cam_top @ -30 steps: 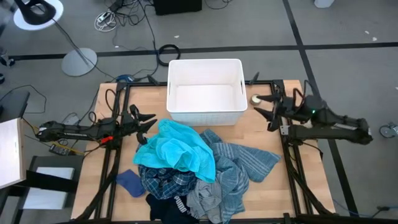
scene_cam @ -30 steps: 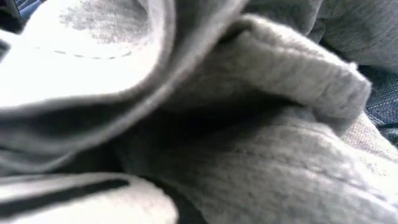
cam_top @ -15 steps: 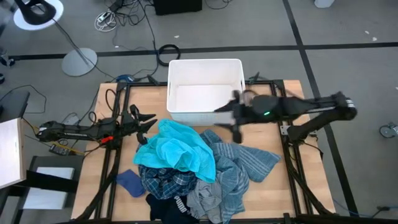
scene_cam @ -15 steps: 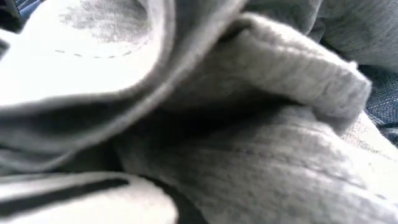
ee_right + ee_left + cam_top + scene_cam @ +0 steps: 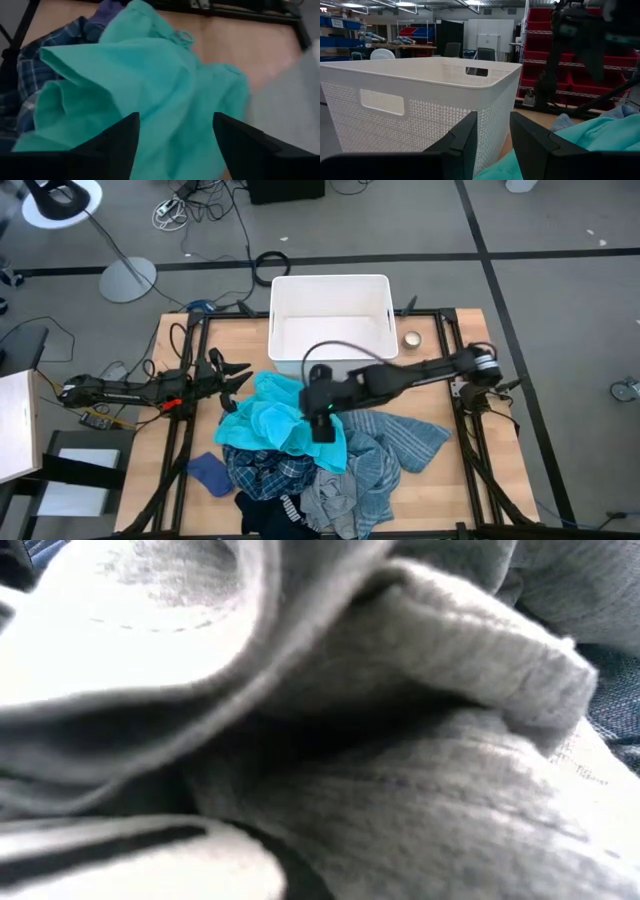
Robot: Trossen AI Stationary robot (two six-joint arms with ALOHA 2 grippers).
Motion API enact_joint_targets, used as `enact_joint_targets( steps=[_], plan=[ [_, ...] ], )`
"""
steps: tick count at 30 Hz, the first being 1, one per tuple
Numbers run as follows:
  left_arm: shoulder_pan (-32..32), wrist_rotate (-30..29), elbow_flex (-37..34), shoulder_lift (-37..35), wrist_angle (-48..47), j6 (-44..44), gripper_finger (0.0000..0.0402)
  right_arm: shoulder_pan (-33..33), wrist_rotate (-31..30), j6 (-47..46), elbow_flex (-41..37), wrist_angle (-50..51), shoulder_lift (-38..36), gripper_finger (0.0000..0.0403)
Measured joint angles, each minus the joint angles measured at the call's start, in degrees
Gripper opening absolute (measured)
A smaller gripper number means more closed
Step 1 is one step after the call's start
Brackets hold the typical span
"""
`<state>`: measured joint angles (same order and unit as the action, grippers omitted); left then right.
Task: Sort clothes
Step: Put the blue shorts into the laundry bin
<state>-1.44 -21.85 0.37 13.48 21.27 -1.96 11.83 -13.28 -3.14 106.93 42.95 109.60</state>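
The turquoise shorts [image 5: 276, 416] are lying loosely on the blue-and-white plaid shirt [image 5: 266, 471]. The turquoise shorts will come off by themselves when I lift them.
The clothes lie heaped on the near middle of the wooden table. A pair of turquoise shorts [image 5: 280, 420] is on top, over a blue-and-white plaid shirt [image 5: 262, 472]. A grey-blue striped piece [image 5: 398, 438], a grey piece [image 5: 330, 500] and a navy item [image 5: 262, 515] lie around them. My right gripper [image 5: 322, 425] reaches in from the right and hangs open above the turquoise shorts [image 5: 150, 85], tipped downward, with nothing between its fingers. At the table's left side my left gripper [image 5: 238, 375] waits, open [image 5: 493, 137] and empty, pointing toward the bin.
A white perforated bin [image 5: 330, 300] stands at the far middle of the table, right before my left gripper [image 5: 410, 100]. A small round object [image 5: 412, 339] sits to the bin's right. Bare wood [image 5: 440, 395] shows at the right. Grey cloth [image 5: 400, 790] fills the low view.
My right arm has swung from its place at the table's right edge toward the left, out over the pile. Its gripper has tipped downward and now hangs above the turquoise shorts. The clothes have not moved.
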Motion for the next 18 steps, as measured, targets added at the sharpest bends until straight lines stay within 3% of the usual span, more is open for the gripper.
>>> enact_joint_targets(
  steps=[12, 15, 18],
  plan=[
    [-0.01, 0.00, -0.01, 0.01, 0.01, 0.00, 0.0121, -1.41, -1.45, -6.54, 3.66, -0.10, 14.12, 0.0363],
    [0.00, 0.00, -0.01, 0.01, -0.01, 0.00, 0.0121, -2.20, -1.49, -8.45, 3.66, -2.27, 16.61, 0.0349],
    [-0.01, 0.00, -0.01, -0.01, 0.01, 0.00, 0.0121, -2.74, 0.36, -10.16, 3.64, -4.24, 17.50, 0.0286]
  ],
)
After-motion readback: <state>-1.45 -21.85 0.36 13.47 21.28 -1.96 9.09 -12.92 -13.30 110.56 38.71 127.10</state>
